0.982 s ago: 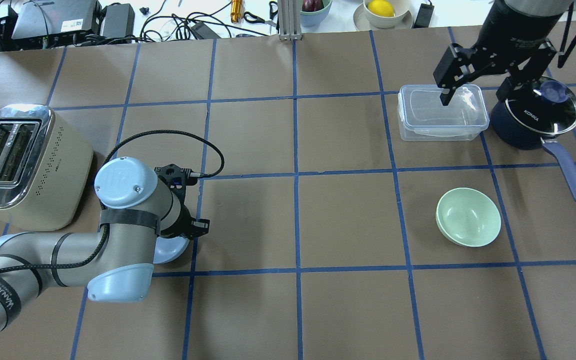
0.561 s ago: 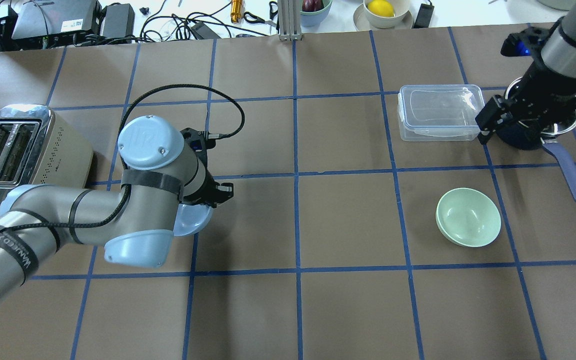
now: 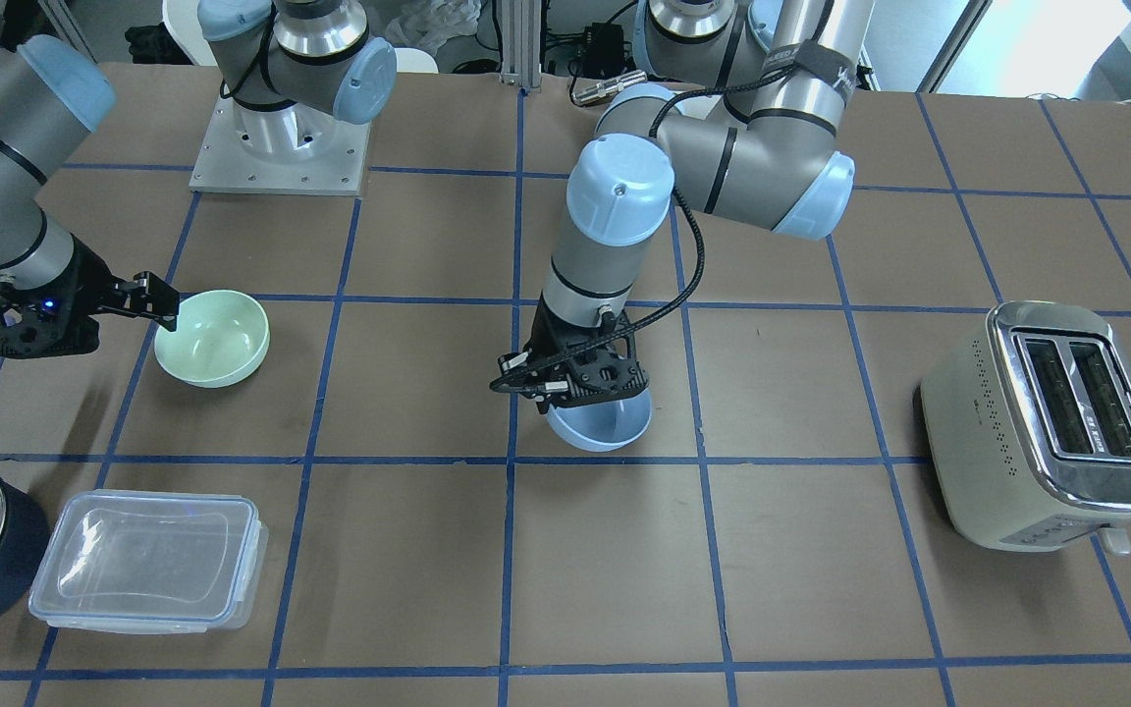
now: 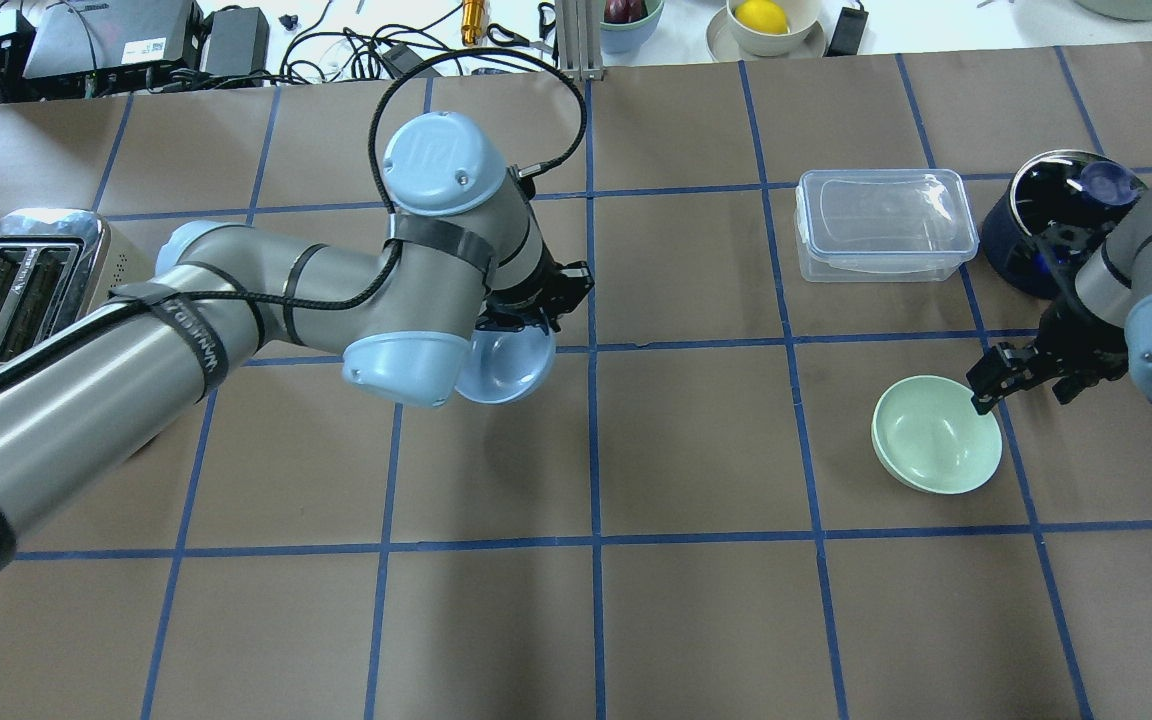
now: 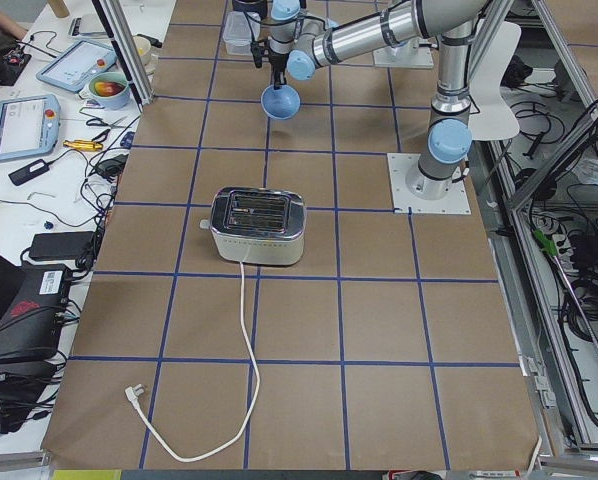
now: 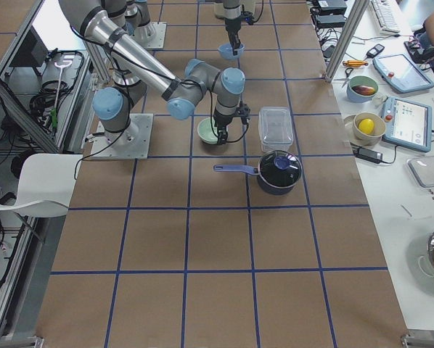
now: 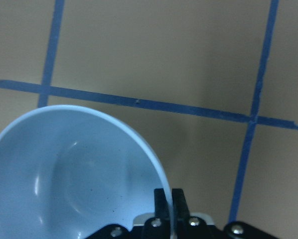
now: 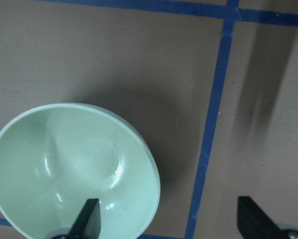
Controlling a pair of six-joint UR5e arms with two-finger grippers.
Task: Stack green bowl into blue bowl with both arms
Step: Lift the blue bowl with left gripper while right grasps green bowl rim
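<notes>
The green bowl (image 3: pixel 214 338) looks about as wide as the blue bowl (image 3: pixel 604 422), so the green bowl will cover the inside of the blue bowl when I lower it in.
The blue bowl (image 4: pixel 508 366) hangs from my left gripper (image 4: pixel 539 305), which is shut on its rim and holds it just above the table, left of the middle. In the left wrist view the fingers (image 7: pixel 162 203) pinch the bowl (image 7: pixel 72 179) wall. It also shows in the front view (image 3: pixel 603 424). The green bowl (image 4: pixel 936 436) sits upright on the table at the right. My right gripper (image 4: pixel 1028 378) is open over its right rim. In the right wrist view one finger (image 8: pixel 87 220) is over the bowl (image 8: pixel 64 164) and the other is outside it.
A clear lidded container (image 4: pixel 882 224) and a dark navy saucepan (image 4: pixel 1036 215) stand behind the green bowl. A cream toaster (image 4: pixel 21 290) stands at the far left. Bowls with fruit (image 4: pixel 764 20) sit beyond the table's back edge.
My left arm has carried the blue bowl away from the toaster toward the table's middle. My right gripper has moved from over the container and saucepan down to the green bowl's rim.
</notes>
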